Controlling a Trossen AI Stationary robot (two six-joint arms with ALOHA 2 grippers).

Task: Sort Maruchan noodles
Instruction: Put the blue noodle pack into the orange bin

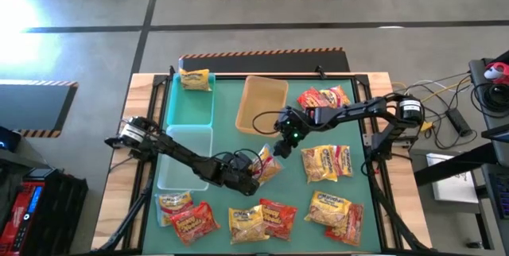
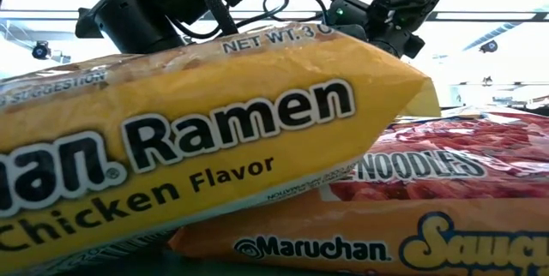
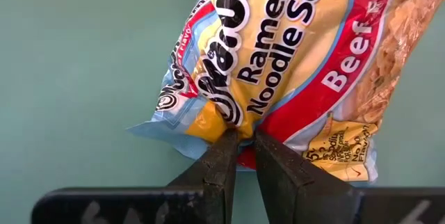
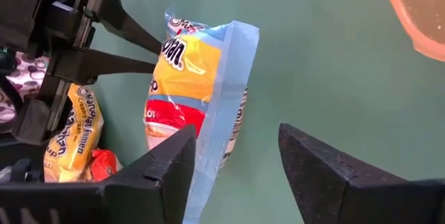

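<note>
The beef packet's light-blue seam is near one finger, so next my right gripper lines up its middle with that seam and pinches it just after my left gripper opens.
A Maruchan beef packet, yellow, red and light blue, stands on edge at the mat's middle. My left gripper is shut on it. My right gripper hangs open just beyond it, toward the tan tray. In the right wrist view this packet sits between that gripper's fingers, close to one of them. Other packets lie flat: several yellow and red ones along the near edge, yellow ones at right, red ones far right. One yellow packet lies in the teal tray. My left gripper pinches the packet's crimped end seam between its two fingertips. The packet extends away from the fingers on edge, its printed face toward the wrist camera. Whether its lower side rests on the mat cannot be told. My right gripper: I cannot tell whether one finger touches the packet's light-blue side seam.
A clear tray sits beside the left arm, the teal one behind it. In the low view a yellow chicken packet on a red one fills the picture. Cables and gear lie beyond the table's right edge.
</note>
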